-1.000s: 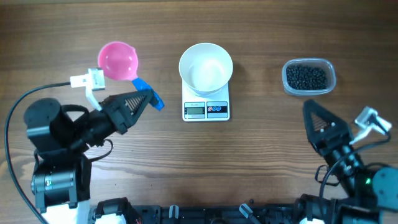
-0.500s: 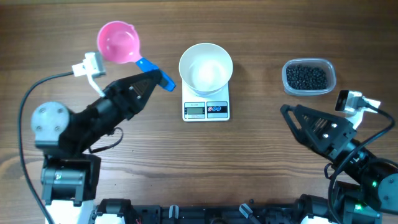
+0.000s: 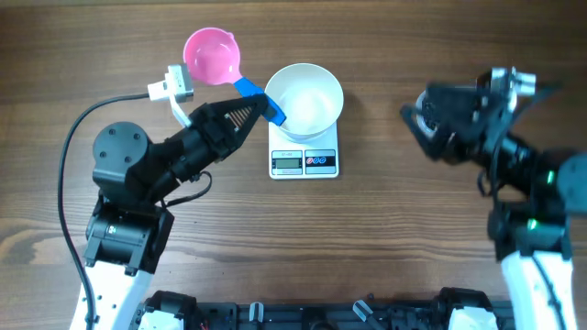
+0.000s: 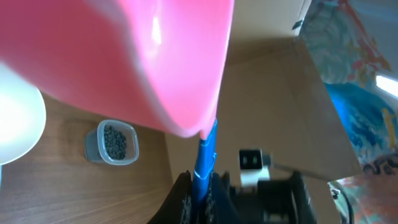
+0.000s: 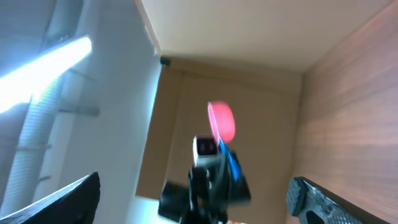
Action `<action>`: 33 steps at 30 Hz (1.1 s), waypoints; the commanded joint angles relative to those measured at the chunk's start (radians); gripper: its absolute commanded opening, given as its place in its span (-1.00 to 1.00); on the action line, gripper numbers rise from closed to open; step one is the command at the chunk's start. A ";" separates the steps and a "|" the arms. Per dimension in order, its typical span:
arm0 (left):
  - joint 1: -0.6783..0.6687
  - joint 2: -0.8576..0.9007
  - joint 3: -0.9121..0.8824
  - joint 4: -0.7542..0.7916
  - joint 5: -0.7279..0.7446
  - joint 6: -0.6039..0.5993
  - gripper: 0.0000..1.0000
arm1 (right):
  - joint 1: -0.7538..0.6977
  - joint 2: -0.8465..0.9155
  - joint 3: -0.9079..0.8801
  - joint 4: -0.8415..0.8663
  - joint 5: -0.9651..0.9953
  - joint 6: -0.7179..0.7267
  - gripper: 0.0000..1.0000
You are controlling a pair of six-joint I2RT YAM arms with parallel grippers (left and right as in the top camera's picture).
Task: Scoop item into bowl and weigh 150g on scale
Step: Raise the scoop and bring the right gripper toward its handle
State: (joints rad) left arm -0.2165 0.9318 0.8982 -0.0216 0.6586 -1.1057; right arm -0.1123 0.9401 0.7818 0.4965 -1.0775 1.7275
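The pink scoop (image 3: 212, 56) is in my left gripper across the scale from the clear tub, so next my right gripper grabs the blue handle's loose end (image 3: 276, 114) before scooping.
A pink scoop (image 3: 209, 57) with a blue handle (image 3: 260, 99) hangs tilted just left of the white bowl (image 3: 304, 99), which sits on the scale (image 3: 304, 161). My left gripper (image 3: 259, 110) is shut on that handle. The left wrist view shows the blue handle (image 4: 205, 158) pinched in the left gripper (image 4: 200, 186), with the scoop (image 4: 143, 56) filling the top. The black beans (image 4: 114, 140) lie in a clear tub beyond, and the bowl (image 4: 18, 118) is at the left edge. My right gripper (image 3: 418, 128) is raised and open with nothing in it, hiding the tub from above. The right gripper (image 5: 194, 184) faces the left arm.
The clear tub (image 4: 91, 144) stands on the wooden table to the right of the scale. The left arm's cable (image 3: 78, 137) loops over the table at the left. A cardboard wall (image 5: 249, 74) rises behind the table.
My left arm has carried the scoop up and to the right, close to the bowl. My right arm has lifted and swung over the bean tub, which it now covers from above.
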 commanded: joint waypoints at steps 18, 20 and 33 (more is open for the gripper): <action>-0.006 -0.002 -0.001 0.087 -0.074 -0.003 -0.92 | 0.410 0.199 0.585 -1.059 0.406 -0.904 0.99; -0.006 -0.002 -0.001 0.144 -0.074 -0.026 -0.92 | 0.491 0.219 0.585 -1.003 0.409 -0.847 0.99; -0.006 -0.002 -0.001 0.324 -0.081 -0.192 -0.92 | 0.644 0.365 0.585 -0.674 0.397 -0.587 0.93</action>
State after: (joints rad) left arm -0.2165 0.9325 0.8955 0.2707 0.5945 -1.2160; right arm 0.5282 1.2724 1.3472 -0.2207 -0.6872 1.0592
